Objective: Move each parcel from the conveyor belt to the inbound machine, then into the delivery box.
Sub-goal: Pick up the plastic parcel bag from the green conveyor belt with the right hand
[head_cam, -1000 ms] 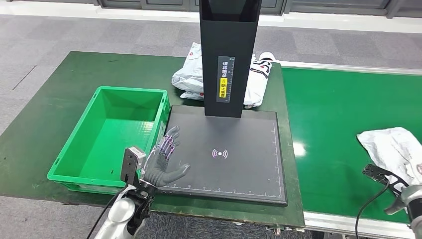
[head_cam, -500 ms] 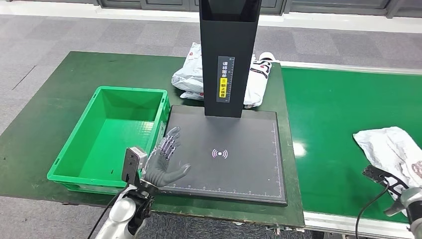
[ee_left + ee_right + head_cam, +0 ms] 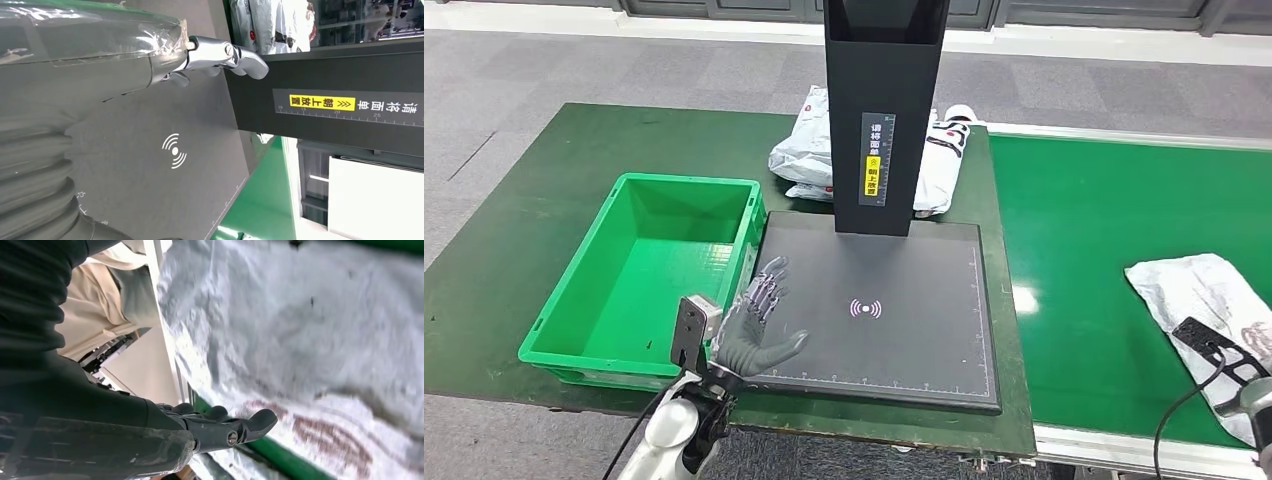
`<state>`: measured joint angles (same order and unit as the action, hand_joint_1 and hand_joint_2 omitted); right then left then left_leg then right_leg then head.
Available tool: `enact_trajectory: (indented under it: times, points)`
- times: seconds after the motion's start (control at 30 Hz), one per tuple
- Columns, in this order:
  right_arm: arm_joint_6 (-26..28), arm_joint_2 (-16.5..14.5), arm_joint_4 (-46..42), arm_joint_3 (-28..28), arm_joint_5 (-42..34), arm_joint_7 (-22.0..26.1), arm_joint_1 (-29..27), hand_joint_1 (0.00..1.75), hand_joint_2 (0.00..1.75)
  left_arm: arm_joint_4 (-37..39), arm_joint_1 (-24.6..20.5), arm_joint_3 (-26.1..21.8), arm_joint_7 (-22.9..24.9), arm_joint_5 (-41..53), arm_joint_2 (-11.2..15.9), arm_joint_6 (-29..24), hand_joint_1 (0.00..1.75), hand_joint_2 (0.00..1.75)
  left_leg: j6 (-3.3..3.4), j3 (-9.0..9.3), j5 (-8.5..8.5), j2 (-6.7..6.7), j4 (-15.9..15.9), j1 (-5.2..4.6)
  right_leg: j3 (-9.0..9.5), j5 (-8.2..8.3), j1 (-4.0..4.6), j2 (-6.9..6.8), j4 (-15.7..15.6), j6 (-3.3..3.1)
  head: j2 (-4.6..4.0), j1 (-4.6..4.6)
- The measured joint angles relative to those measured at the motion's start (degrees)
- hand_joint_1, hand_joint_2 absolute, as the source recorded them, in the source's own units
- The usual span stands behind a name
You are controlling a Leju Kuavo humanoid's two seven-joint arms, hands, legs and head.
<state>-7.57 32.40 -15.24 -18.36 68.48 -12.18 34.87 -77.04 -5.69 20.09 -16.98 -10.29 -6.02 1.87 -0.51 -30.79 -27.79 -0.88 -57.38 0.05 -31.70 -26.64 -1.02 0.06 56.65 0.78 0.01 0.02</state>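
Observation:
The crumpled white parcel (image 3: 1192, 293) seems almost as long as the delivery box, so it should lean over the box's rim (image 3: 689, 180) when the robot carries it in.
A crumpled white-grey parcel (image 3: 1199, 295) lies on the green conveyor belt (image 3: 1104, 230) at the right. In the right wrist view my right hand (image 3: 220, 426) hovers close over the parcel (image 3: 310, 330), fingers stretched out and holding nothing. My left hand (image 3: 756, 322) is open, fingers spread, above the front left corner of the inbound machine's black plate (image 3: 894, 270). The left wrist view shows its fingertips (image 3: 225, 54) over the plate (image 3: 150, 165). The green delivery box (image 3: 559, 318) stands to the left of the plate, with nothing in it.
The machine's black post (image 3: 884, 110) with a yellow label rises at the back of the plate. Two more white parcels (image 3: 802, 150) lie behind it on the dark green table (image 3: 514, 220). The belt's pale front rail (image 3: 1114, 445) runs near my right arm.
The parcel on the belt has drifted a little to the left. My right wrist has shifted right, along the parcel's near edge. The left hand has stayed where it was.

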Motion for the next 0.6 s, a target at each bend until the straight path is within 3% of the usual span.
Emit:
enact_trajectory:
  times: [0.23,0.6]
  points:
    - [0.76,0.55,0.01,-0.14,-0.54,-0.22,-0.89,0.00,1.75,-0.35,0.48,0.00,0.19,0.08,-0.08,-0.04,0.00,1.75,0.00,0.00,0.00,0.00,0.00,0.00,-0.01,0.00,0.00,0.00,0.00,0.00,0.01,0.00]
    - [-5.69,0.95,0.01,-1.13,-1.27,-2.20,-3.38,0.00,1.75,0.56,0.28,0.00,0.19,0.02,-0.10,0.17,0.00,1.75,0.00,-0.01,0.00,0.04,0.00,0.00,-0.05,0.00,0.00,0.05,0.00,0.00,0.01,0.00]
